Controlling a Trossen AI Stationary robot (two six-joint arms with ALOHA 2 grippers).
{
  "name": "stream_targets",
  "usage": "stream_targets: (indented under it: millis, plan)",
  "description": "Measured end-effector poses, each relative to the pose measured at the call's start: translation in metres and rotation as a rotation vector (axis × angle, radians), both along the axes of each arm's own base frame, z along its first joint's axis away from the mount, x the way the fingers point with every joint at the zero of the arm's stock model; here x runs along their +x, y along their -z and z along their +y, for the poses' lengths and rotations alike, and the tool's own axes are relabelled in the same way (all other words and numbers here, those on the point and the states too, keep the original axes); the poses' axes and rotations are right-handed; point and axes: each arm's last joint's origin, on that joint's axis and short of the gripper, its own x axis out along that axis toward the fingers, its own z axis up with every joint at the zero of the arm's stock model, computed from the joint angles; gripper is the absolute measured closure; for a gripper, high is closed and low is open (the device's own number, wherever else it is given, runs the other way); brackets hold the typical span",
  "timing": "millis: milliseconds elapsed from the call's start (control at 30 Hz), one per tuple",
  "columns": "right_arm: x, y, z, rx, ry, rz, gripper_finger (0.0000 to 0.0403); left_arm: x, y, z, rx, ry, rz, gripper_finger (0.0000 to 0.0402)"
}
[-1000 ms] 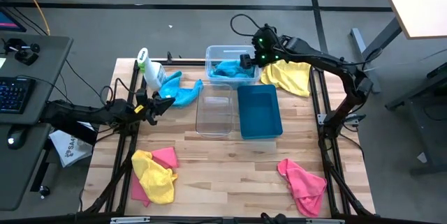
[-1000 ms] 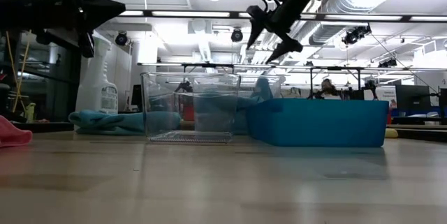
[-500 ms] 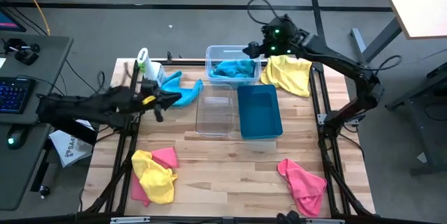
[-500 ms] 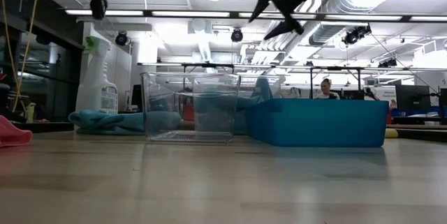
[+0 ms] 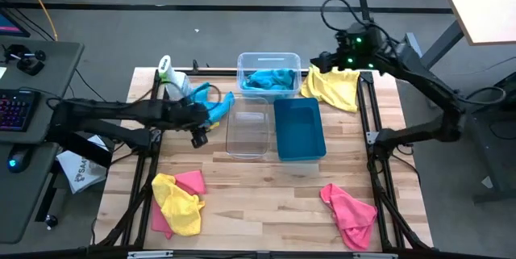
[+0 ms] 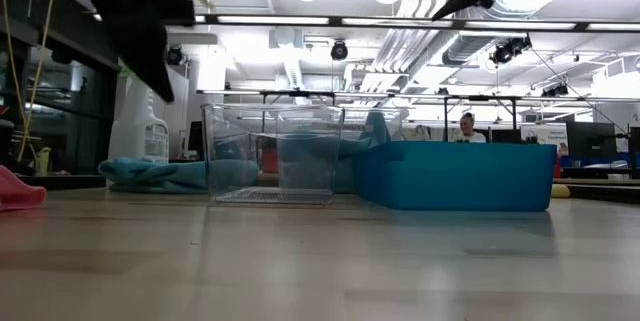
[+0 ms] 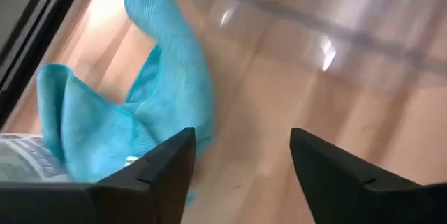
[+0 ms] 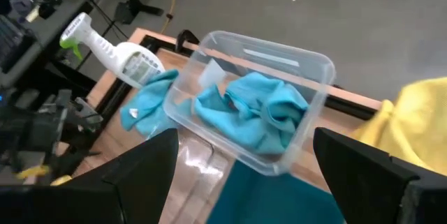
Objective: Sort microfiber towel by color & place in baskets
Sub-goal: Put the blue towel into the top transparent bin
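Note:
The crumpled blue towel [image 5: 216, 110] is soft and limp, so it will hang down loosely from the left gripper when the robot carries it to the far clear basket.
A blue towel [image 5: 213, 107] lies on the table by the far left, and my open left gripper [image 5: 199, 132] hovers just near of it. In the left wrist view the towel [image 7: 150, 109] shows beyond the spread fingers [image 7: 241, 165], untouched. Another blue towel [image 8: 253, 107] fills the far clear basket [image 5: 268, 59]. An empty clear basket [image 5: 247, 130] and a teal basket [image 5: 300, 127] stand side by side. My open right gripper [image 5: 321, 60] hangs high over the far right, next to a yellow towel [image 5: 332, 88].
A white spray bottle [image 5: 171, 77] stands at the far left beside the blue towel. A yellow and a pink towel [image 5: 177, 198] lie piled at the near left. A pink towel [image 5: 351, 210] lies at the near right. Bare wood shows in the near middle.
My left gripper has come down, moved a little toward the table's right edge and tipped downward beside the blue towel. My right gripper has lifted and drawn away from the far clear basket toward the table's right edge. No towel has moved.

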Motion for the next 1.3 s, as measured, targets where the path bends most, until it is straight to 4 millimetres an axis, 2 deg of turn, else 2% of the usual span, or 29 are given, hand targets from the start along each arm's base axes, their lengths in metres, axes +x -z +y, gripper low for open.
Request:
stream_targets:
  millis: [200,433,600,767,867,933,1000,1100,1133,1200,1300]
  plan:
    - [-0.013,-0.007,0.016,-0.015,0.028,0.001,0.0076,0.022,0.028,0.036,-0.008,0.007,0.219,0.0159]
    - [-0.011,-0.004,0.021,0.001,0.006,0.033,0.0076,0.029,0.056,0.071,-0.132,0.077,0.327,0.0161]
    - [-0.009,-0.004,0.023,-0.002,-0.005,0.034,0.0076,0.035,0.064,0.086,-0.132,0.09,0.29,0.0161]
    - [-0.009,-0.004,0.023,-0.002,-0.005,0.034,0.0076,0.038,0.074,0.088,-0.164,0.116,0.314,0.017]
    - [-0.009,-0.004,0.023,-0.002,-0.004,0.034,0.0076,0.04,0.083,0.089,-0.182,0.11,0.346,0.0195]
    - [-0.009,-0.004,0.023,-0.002,-0.005,0.035,0.0076,0.04,0.09,0.09,-0.179,0.073,0.383,0.0227]
    - [-0.009,-0.004,0.023,-0.004,-0.002,0.035,0.0076,0.04,0.096,0.091,-0.182,0.046,0.422,0.0274]
    - [-0.01,-0.004,0.023,-0.012,0.011,0.04,0.0076,0.037,0.097,0.089,-0.215,0.018,0.458,0.0367]
    - [-0.01,-0.004,0.023,-0.013,0.013,0.041,0.0076,0.036,0.093,0.088,-0.231,0.005,0.452,0.0383]
    - [-0.01,-0.004,0.023,-0.013,0.013,0.04,0.0076,0.033,0.081,0.087,-0.231,-0.022,0.427,0.0389]
    - [-0.009,-0.004,0.023,-0.014,0.013,0.039,0.0076,0.031,0.048,0.086,-0.171,-0.059,0.331,0.0398]
